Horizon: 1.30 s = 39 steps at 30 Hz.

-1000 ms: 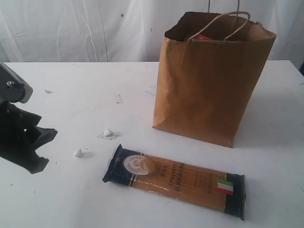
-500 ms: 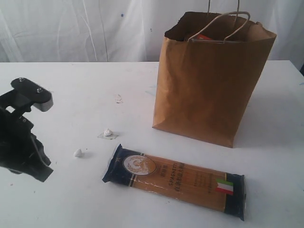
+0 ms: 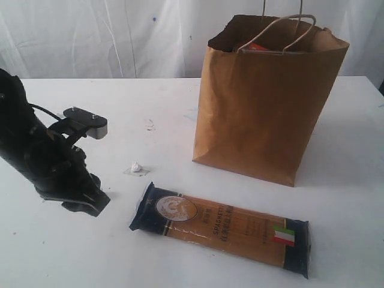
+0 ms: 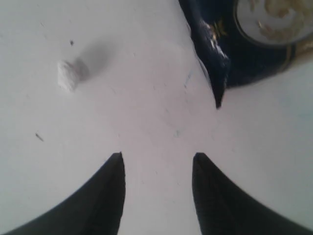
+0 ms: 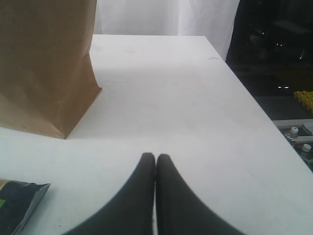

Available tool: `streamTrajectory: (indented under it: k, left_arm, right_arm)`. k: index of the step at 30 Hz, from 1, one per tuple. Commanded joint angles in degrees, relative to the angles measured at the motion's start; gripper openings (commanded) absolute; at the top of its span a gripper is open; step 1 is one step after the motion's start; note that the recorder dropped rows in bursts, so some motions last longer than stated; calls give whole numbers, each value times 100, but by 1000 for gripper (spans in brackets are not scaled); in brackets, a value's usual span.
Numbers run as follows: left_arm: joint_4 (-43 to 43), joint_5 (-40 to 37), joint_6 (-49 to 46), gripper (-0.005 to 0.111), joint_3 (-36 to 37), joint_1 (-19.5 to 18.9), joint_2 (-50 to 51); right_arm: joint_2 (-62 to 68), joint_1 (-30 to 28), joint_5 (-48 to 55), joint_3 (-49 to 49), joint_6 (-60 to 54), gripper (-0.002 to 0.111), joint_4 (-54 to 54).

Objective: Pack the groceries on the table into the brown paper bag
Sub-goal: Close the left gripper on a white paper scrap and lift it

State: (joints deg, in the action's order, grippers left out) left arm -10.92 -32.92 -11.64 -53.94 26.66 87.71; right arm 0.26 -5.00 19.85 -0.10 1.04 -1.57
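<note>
The white crumb [image 3: 136, 167] near the bag is clear of the spaghetti pack, so my open left gripper should go on moving toward that crumb and close around it.
The long blue-ended spaghetti pack [image 3: 221, 228] lies flat on the white table [image 3: 120, 108] in front of the tall brown paper bag [image 3: 267, 99]. A red-edged item shows just inside the bag's rim; the other groceries are out of view. My left gripper [image 3: 84, 204] hovers low over the table, left of the pack, open and empty. In the left wrist view its gripper [image 4: 156, 156] points at bare table, the pack's blue end [image 4: 230, 44] a short way ahead. My right gripper [image 5: 155, 156] is shut with nothing in it, beside the bag [image 5: 46, 63] and the pack's other end [image 5: 19, 198].
A small white crumb [image 3: 135, 166] lies on the table between my left arm and the bag; the same or another crumb [image 4: 68, 74] shows in the left wrist view. White curtains hang behind the table. The table's edge [image 5: 254, 103] drops off past my right gripper.
My left arm has swung in from the left edge toward the spaghetti pack and dropped low over the table, covering a second crumb. Bag and pack have not moved.
</note>
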Motion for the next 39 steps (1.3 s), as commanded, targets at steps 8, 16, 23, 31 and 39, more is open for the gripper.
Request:
streamTrajectory:
  k: [8,16,23,31,39]
  left_arm:
    - [386,617,50,48,-1294,-23,1230]
    - [419,639,-650,48,-2025,-23,2007]
    - [419,1232,-650,48,-2025,-23,2321]
    - [419,1639,-650,48,-2025,-23,2546]
    - [419,1956,-650,46,-2035,-23,2688]
  right_arm:
    - [-26,-20,-20,10,18,0,-16]
    - [-26,-20,-20,10,18,0,-16]
    - [-26,-20,-20,10,18,0,-16]
    - [-26,-20,-20,10,18,0,-16]
    - [-26,-20,-20,10,134,0,-16]
